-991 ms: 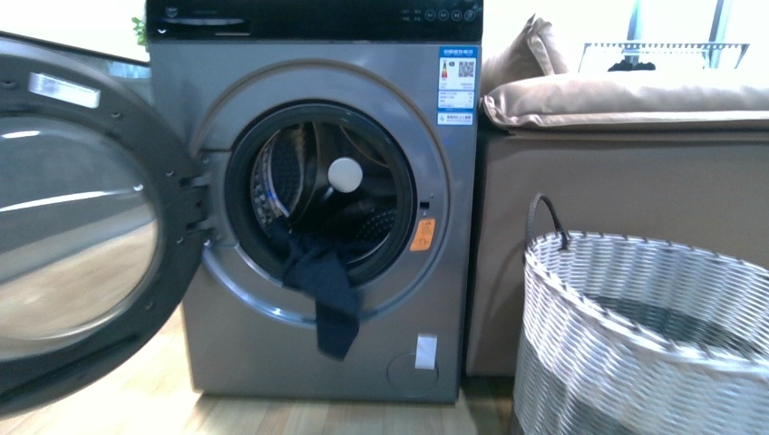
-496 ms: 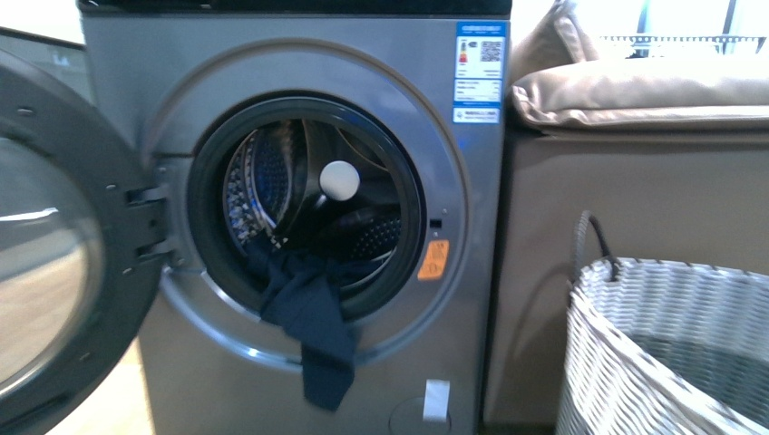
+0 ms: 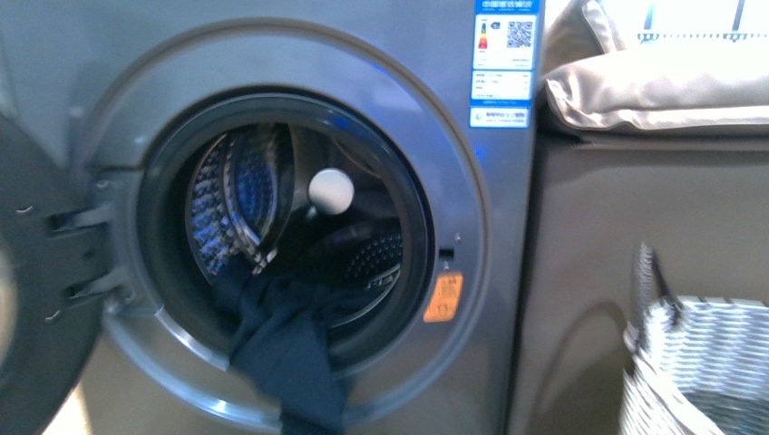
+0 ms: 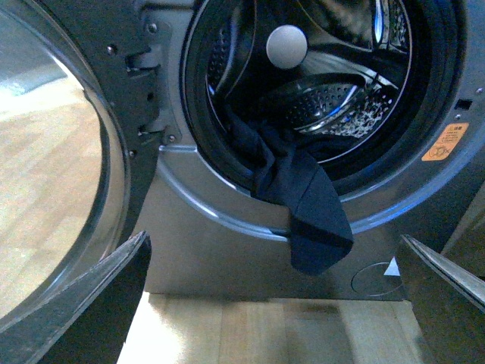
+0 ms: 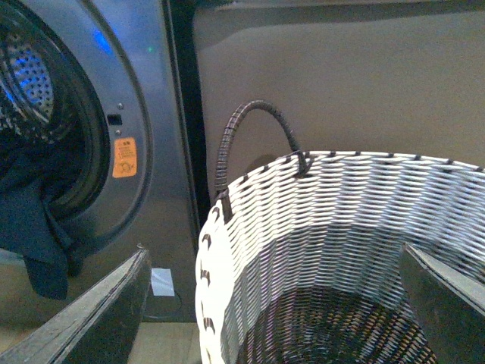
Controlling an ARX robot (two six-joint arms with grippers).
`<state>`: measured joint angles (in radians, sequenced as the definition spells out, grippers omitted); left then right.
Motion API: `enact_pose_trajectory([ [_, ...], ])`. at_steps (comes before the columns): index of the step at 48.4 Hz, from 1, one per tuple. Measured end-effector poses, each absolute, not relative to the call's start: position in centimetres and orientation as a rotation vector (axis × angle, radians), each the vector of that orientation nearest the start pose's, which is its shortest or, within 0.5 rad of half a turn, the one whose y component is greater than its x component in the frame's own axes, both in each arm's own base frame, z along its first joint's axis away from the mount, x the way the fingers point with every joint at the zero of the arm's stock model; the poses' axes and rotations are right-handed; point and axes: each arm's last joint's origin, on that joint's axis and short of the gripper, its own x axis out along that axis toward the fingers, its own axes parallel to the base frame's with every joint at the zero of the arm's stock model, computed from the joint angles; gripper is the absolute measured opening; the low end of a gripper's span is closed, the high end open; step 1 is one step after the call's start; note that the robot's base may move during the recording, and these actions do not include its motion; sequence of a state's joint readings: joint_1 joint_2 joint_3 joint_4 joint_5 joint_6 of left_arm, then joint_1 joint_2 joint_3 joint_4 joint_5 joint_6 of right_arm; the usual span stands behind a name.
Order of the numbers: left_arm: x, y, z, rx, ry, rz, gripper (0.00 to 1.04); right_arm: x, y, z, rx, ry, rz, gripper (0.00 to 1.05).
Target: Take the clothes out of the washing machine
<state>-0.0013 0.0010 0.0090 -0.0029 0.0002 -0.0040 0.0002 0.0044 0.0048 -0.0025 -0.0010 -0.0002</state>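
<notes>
The dark navy clothes already hang limp over the lower door rim. They will slide out whole and hang long when I lift them.
The grey washing machine (image 3: 508, 236) fills the front view with its porthole door (image 3: 27, 299) swung open to the left. The dark navy clothes (image 3: 290, 353) hang out of the drum over the lower door rim. They also show in the left wrist view (image 4: 303, 197) and at the edge of the right wrist view (image 5: 34, 227). My left gripper (image 4: 276, 303) is open and empty, in front of the machine, facing the hanging cloth. My right gripper (image 5: 276, 303) is open and empty above the woven basket (image 5: 333, 220). Neither gripper shows in the front view.
A round white cap (image 3: 331, 191) sits on the back wall of the perforated drum (image 3: 236, 199). The white-grey woven basket (image 3: 698, 362) stands right of the machine, before a brown sofa (image 3: 635, 208) with beige cushions. An orange sticker (image 3: 443, 297) is beside the opening. Wooden floor (image 4: 250, 330) lies below.
The front view has moved closer to the washing machine: the drum opening and hanging clothes look larger, and the basket has slid toward the right edge.
</notes>
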Motion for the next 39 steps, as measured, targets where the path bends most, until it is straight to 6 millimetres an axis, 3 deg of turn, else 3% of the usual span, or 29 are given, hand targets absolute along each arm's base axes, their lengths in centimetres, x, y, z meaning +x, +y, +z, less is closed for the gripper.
enact_pose_trajectory([
  [22,9.7,0.0,16.6,-0.004,-0.006,-0.002,0.98,9.8,0.0,16.5,0.0,0.002,0.0,0.97],
  [28,9.9,-0.1,16.2,-0.243,0.088,-0.097,0.98,9.8,0.0,16.5,0.0,0.002,0.002,0.97],
  [32,9.9,-0.2,17.5,-0.355,0.041,-0.087,0.98,9.8,0.0,16.5,0.0,0.002,0.0,0.97],
  [39,10.5,-0.7,19.8,-0.338,-0.056,-0.092,0.98,9.8,0.0,16.5,0.0,0.002,0.001,0.97],
])
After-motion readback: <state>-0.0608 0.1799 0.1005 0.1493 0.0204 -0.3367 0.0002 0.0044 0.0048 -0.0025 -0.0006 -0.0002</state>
